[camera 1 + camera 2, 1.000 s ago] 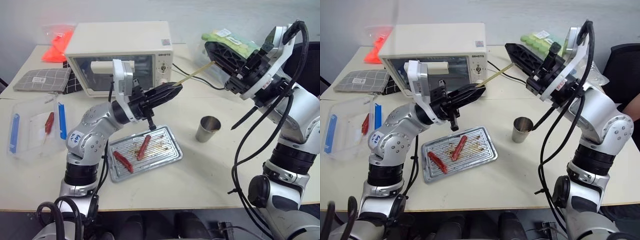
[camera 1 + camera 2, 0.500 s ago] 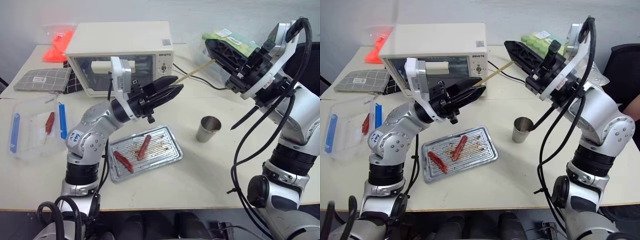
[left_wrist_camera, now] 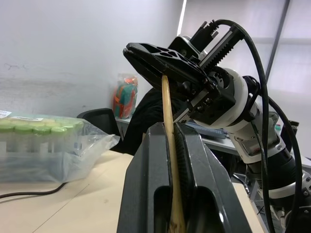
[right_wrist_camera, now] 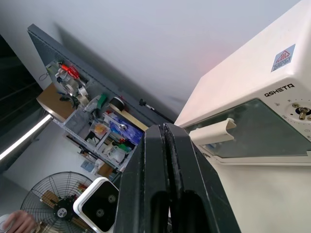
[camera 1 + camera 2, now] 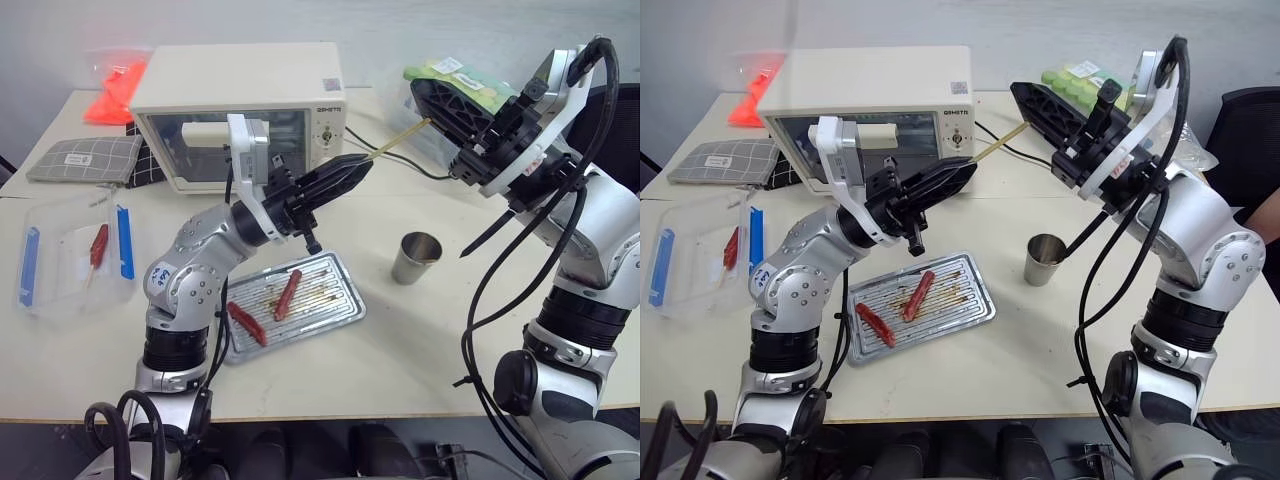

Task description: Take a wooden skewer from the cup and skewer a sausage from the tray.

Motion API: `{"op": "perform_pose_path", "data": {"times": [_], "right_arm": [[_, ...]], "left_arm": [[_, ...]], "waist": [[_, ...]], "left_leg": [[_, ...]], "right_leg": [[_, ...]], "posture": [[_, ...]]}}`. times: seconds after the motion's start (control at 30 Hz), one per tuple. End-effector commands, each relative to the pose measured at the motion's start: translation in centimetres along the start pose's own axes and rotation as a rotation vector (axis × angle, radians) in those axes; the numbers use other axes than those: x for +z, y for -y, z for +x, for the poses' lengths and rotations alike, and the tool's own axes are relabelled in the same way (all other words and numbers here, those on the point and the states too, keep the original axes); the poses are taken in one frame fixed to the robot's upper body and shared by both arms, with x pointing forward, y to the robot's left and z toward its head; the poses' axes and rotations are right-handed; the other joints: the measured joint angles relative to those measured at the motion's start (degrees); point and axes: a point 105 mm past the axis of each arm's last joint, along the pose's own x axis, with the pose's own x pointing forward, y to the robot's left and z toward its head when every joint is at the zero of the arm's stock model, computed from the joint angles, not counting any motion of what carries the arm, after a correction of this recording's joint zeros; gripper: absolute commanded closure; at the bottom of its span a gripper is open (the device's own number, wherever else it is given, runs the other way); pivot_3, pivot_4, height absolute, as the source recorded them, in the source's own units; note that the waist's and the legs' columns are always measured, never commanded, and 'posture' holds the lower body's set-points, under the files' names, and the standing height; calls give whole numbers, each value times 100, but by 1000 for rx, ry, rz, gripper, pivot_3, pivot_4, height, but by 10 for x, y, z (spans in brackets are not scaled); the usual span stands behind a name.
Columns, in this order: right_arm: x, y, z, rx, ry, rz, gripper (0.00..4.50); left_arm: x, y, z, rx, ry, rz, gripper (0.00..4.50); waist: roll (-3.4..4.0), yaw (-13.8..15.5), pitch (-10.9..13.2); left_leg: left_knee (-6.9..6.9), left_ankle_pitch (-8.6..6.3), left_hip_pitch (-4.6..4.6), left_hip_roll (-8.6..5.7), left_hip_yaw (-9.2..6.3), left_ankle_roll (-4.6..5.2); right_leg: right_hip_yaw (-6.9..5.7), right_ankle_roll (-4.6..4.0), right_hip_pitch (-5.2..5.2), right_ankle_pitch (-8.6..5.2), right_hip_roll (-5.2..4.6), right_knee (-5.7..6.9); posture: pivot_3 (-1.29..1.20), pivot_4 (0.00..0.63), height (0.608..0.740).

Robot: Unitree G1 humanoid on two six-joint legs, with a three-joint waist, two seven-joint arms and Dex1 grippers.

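Observation:
Both my grippers hold the wooden skewer (image 5: 400,138), so next my right gripper frees the skewer's upper end and picks up the sausage (image 5: 288,296) nearest the silver cup.
Above the table, the wooden skewer (image 5: 398,143) bridges my two grippers. My left gripper (image 5: 366,164) is shut on its lower end. In the left wrist view the skewer (image 3: 166,102) rises from between my closed fingers (image 3: 194,160) to the right gripper (image 3: 146,56). That right gripper (image 5: 418,95) is shut on the upper end. The silver cup (image 5: 416,257) stands on the table below the right arm and holds no skewers. The tray (image 5: 335,295) lies below the left arm. On it are a dull reddish-brown sausage (image 5: 288,293) and a brighter red one (image 5: 246,322).
A white toaster oven (image 5: 240,110) stands behind the left gripper. A clear plastic box (image 5: 70,270) with blue clips holds a red sausage at the left. A grey pouch (image 5: 85,158), an orange bag (image 5: 118,85) and a green packet (image 5: 460,80) lie along the back.
The left gripper's fingers spread open around the skewer half a second ago and are shut on it again. The right gripper has kept still with the skewer.

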Motion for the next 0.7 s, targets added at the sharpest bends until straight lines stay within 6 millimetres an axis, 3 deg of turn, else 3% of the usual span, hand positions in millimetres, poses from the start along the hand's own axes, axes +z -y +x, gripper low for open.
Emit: {"op": "perform_pose_path", "data": {"times": [0.03,0.2,0.33,0.53,0.7], "right_arm": [[1,-12,-3,46,9,-23,4056],[-2,-9,-11,31,-62,-90,2913],[-9,-12,-20,38,-175,-182,2913],[-70,0,-10,48,-582,-711,2913],[-100,23,17,107,-683,-864,2913]], "left_arm": [[16,-8,-7,47,10,78,4500],[23,-17,-22,94,-29,111,4500],[27,-20,-41,128,-93,144,4500],[47,-3,-111,188,-336,168,4500],[69,17,-161,254,-526,148,4500]], "waist": [[0,-1,0],[0,1,0],[0,10,0],[5,-118,4],[5,-134,7]], "left_leg": [[0,0,0,0,0,0],[-1,0,0,0,0,0],[-2,0,-2,0,0,1],[-33,0,4,3,-6,0],[-36,2,7,1,-9,-5]], "right_leg": [[0,0,0,0,0,0],[0,0,-1,0,0,0],[1,0,0,0,-1,-6],[24,-2,-15,-1,12,-10],[32,-7,-31,-1,4,-22]], "posture": [[0,150,740],[0,150,740],[0,150,740],[0,150,740],[0,150,740]]}}
